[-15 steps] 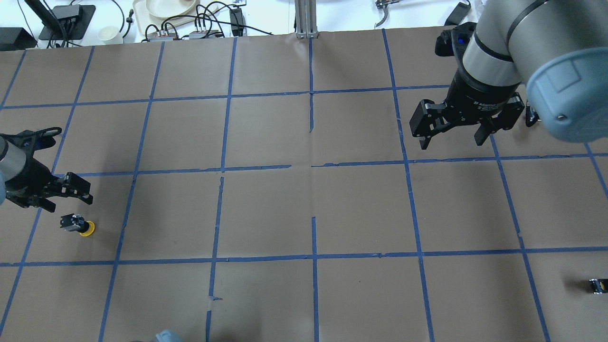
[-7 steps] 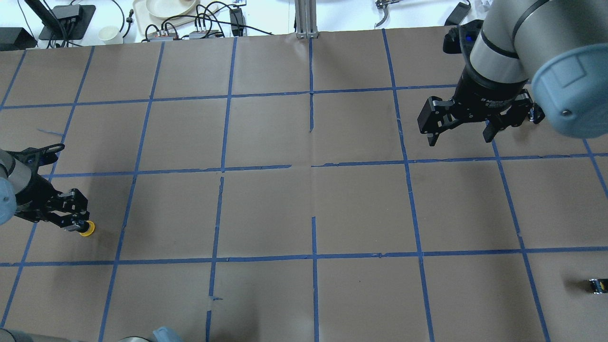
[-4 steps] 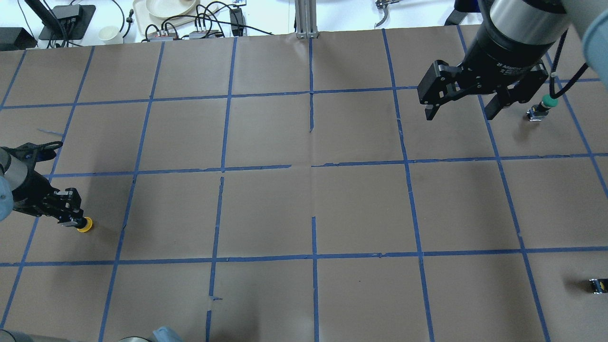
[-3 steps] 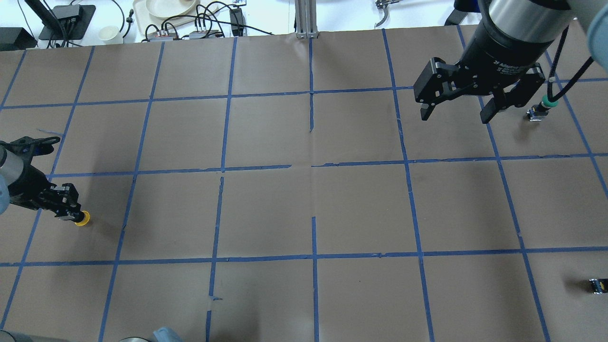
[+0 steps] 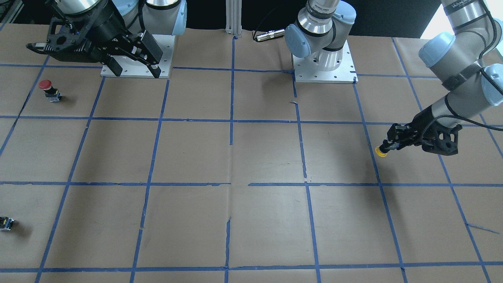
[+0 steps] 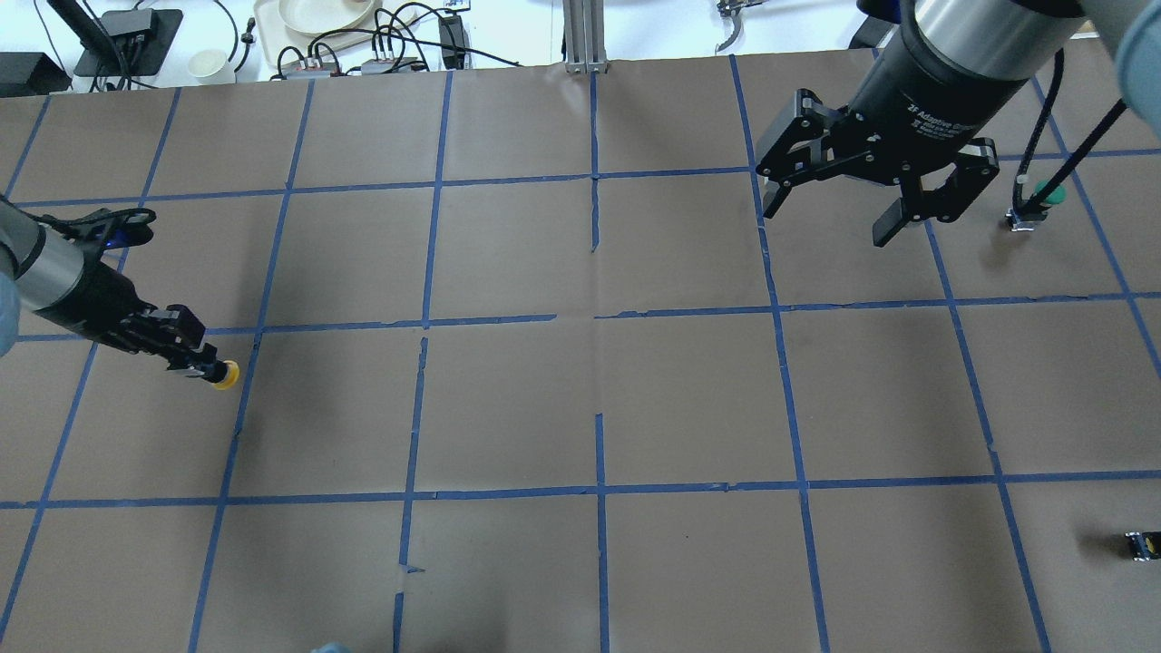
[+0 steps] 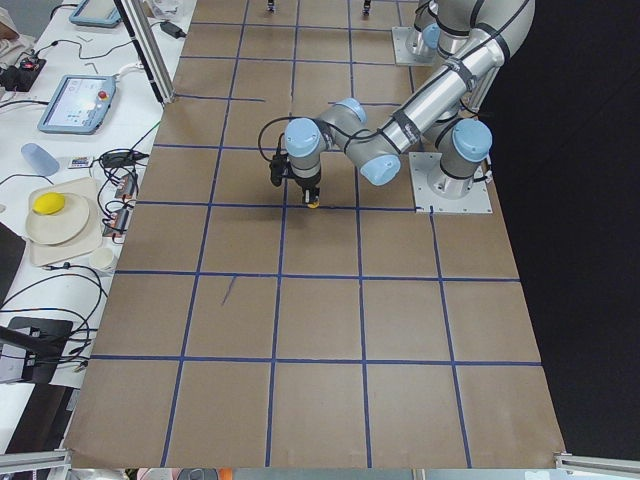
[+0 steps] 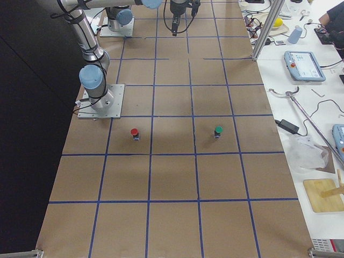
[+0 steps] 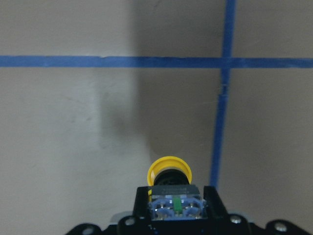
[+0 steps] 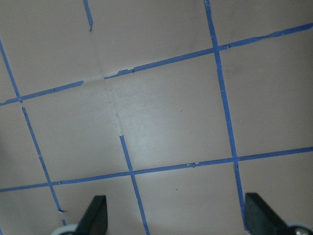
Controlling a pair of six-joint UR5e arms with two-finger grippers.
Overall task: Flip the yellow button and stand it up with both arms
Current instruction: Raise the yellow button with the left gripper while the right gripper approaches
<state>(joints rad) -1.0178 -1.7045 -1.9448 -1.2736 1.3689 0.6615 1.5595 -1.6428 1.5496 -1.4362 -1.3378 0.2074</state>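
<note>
My right gripper will carry the yellow button [image 5: 384, 147] by the end with the cap, and the button will land with its base down, because the yellow cap [image 5: 380, 151] sticks out of my left gripper.
The yellow button [image 6: 225, 375] is held in my left gripper [image 6: 195, 361], which is shut on its black body. The yellow cap sticks out past the fingertips, and the button lies roughly level above the brown paper at the table's left. It also shows in the front view [image 5: 379, 151] and in the left wrist view [image 9: 169, 169], with its shadow on the paper beyond it. My right gripper [image 6: 827, 220] is open and empty, high over the far right of the table. Its fingers [image 10: 95, 215] frame bare paper in the right wrist view.
A green-capped button [image 6: 1043, 195] stands at the far right, beside my right arm. A red-capped button [image 5: 47, 87] stands near the right arm's base. The red-capped button's tiny black body shows at the near right edge of the top view, its cap cut off. Blue tape lines grid the paper.
My left gripper came down over the lying yellow button, shut on it and carried it up and to the right. My right gripper moved farther back and left, uncovering the green button.
</note>
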